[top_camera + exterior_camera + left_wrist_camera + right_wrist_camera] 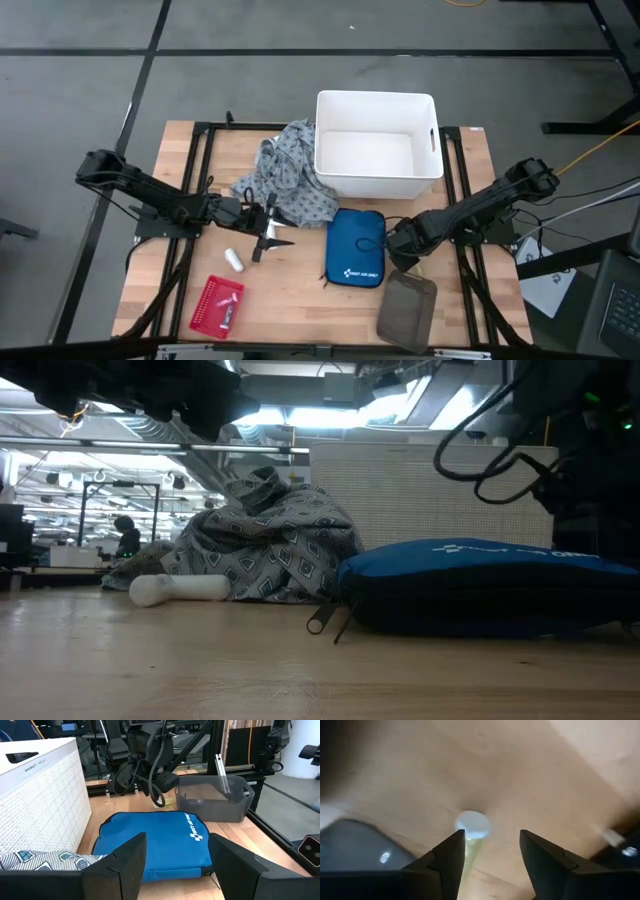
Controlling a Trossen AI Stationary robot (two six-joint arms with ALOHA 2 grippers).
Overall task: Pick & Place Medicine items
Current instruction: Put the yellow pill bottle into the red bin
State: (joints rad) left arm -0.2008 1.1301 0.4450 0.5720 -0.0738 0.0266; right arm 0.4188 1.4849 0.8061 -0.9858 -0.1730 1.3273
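The small bottle (472, 836) is off-centre near one finger of my open right gripper, so I should centre both fingers around it and close just under the white cap (473, 844).
A white cylinder-shaped medicine item (233, 261) (180, 589) lies on its side on the wooden table, in front of the grey patterned cloth (285, 185). A small yellowish bottle with a white cap (472, 826) lies on the table just below my right gripper (492, 837) (400, 255). That gripper points down and is open, between the blue first-aid pouch (355, 248) and the grey tray (407, 310). My left gripper (177, 842) (275, 232) hangs open and level beside the cloth, holding nothing. My right gripper stands open above the small bottle, fingers pointing down. The bottle's side (470, 849) is close against the inner face of one finger (451, 851). I cannot tell whether they touch. The bottle lies on its side on the table.
A white basket (378, 145) stands at the far middle of the table. A red basket (217, 305) with small items sits near the front left. The blue pouch (155, 837) lies between the two arms. Bare wood lies around the white cylinder.
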